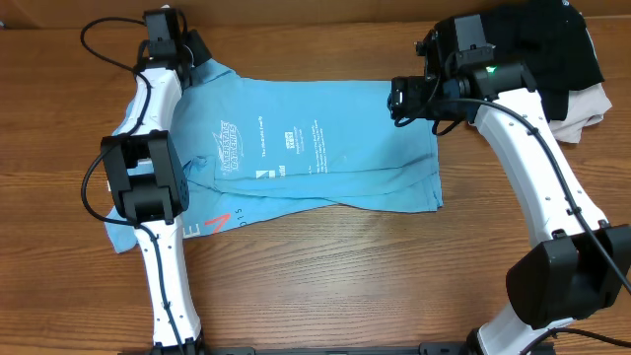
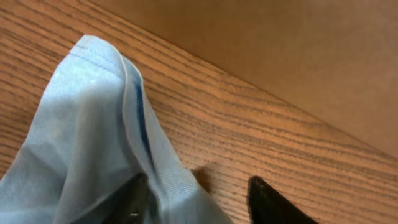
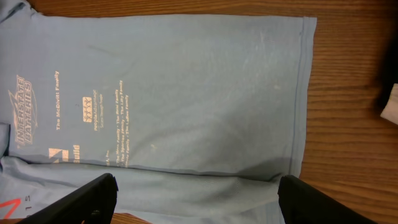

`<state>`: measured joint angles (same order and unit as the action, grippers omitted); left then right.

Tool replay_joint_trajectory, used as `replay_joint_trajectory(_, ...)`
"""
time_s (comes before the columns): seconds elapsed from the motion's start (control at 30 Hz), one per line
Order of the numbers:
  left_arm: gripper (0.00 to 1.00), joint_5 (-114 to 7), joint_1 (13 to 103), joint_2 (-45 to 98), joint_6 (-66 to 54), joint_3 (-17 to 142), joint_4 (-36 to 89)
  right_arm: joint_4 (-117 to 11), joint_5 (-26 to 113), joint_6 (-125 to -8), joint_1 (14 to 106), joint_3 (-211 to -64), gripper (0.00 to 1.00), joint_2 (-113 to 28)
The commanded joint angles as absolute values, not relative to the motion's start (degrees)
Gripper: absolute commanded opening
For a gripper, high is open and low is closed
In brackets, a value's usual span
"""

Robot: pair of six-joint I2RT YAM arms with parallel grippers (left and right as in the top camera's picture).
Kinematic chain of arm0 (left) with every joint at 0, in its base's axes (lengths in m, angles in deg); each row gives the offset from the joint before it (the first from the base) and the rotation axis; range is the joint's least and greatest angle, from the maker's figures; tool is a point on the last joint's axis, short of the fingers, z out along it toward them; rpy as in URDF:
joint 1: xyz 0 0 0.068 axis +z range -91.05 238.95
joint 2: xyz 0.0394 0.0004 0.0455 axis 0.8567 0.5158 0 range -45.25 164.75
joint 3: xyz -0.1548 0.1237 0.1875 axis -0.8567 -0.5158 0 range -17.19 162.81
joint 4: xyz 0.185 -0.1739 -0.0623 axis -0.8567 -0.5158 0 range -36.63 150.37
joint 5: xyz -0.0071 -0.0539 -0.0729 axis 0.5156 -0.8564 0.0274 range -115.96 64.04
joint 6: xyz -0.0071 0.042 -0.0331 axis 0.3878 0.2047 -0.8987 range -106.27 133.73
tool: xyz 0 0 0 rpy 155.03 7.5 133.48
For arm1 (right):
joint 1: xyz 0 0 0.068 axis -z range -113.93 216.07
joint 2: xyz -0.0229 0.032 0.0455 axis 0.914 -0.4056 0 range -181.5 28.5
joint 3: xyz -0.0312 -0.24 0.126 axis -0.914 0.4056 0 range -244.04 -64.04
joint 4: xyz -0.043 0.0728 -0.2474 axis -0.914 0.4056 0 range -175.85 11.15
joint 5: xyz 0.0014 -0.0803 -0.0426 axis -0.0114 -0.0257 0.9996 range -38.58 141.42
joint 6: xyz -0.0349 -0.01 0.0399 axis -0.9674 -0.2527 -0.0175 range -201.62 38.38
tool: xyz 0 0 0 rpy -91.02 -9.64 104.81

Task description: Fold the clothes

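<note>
The left gripper's fingers have the shirt's raised edge (image 2: 176, 181) between them, so next the left gripper should finish closing on that edge before it lifts.
The light blue T-shirt (image 1: 335, 148) lies flat on the wooden table, with its near long edge folded over. White prints face up, and red lettering (image 1: 222, 222) shows at its front left. My left gripper (image 1: 192, 51) is at the shirt's far left corner. In the left wrist view it (image 2: 199, 199) is open, and a raised fold of the shirt (image 2: 81, 137) lies against its left finger. My right gripper (image 1: 399, 99) hovers over the shirt's right end. In the right wrist view it (image 3: 196, 199) is wide open above the cloth (image 3: 186, 81) and holds nothing.
A pile of black garments (image 1: 552, 39) lies at the far right corner, with a beige-white cloth (image 1: 584, 110) beside it. The beige cloth's edge shows in the right wrist view (image 3: 390, 106). Bare wooden table (image 1: 375, 276) extends in front of the shirt.
</note>
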<state>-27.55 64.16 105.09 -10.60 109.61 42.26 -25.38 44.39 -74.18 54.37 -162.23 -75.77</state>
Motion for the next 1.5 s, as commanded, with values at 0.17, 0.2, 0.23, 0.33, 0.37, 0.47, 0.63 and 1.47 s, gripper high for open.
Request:
replay_joint_trajectory(0.17,0.28,-26.8,63.4,107.8,-10.7,111.2,42.9,-25.6,44.9,-74.4,54.5,-162.7,0.86,-75.8)
replay_joint_trajectory(0.2,0.30,-26.8,63.4,107.9,-10.7,111.2,42.9,-25.6,44.9,-74.4,54.5,-162.7,0.86,-75.8)
replay_joint_trajectory(0.23,0.31,-26.8,63.4,108.2,-10.7,111.2,43.0,-25.6,44.9,-74.4,54.5,-162.7,0.87,-75.8)
replay_joint_trajectory(0.33,0.40,-26.8,63.4,109.0,-10.8,111.2,43.2,-25.7,44.9,-74.4,54.5,-162.7,0.86,-75.8)
replay_joint_trajectory(0.37,0.50,-26.8,63.4,109.2,-10.8,111.2,43.3,-25.8,44.9,-74.4,54.5,-162.7,0.86,-75.8)
replay_joint_trajectory(0.47,0.65,-26.9,63.4,109.8,-10.8,111.2,43.5,-25.9,44.9,-74.4,54.5,-162.7,0.86,-75.8)
replay_joint_trajectory(0.63,0.55,-26.8,63.4,109.9,-10.8,111.2,44.4,-26.1,44.9,-74.4,54.5,-162.7,0.87,-75.8)
replay_joint_trajectory(1.47,0.04,-29.5,63.5,92.2,-4.8,118.4,22.3,-39.6,45.0,-74.4,54.6,-162.7,0.85,-78.8)
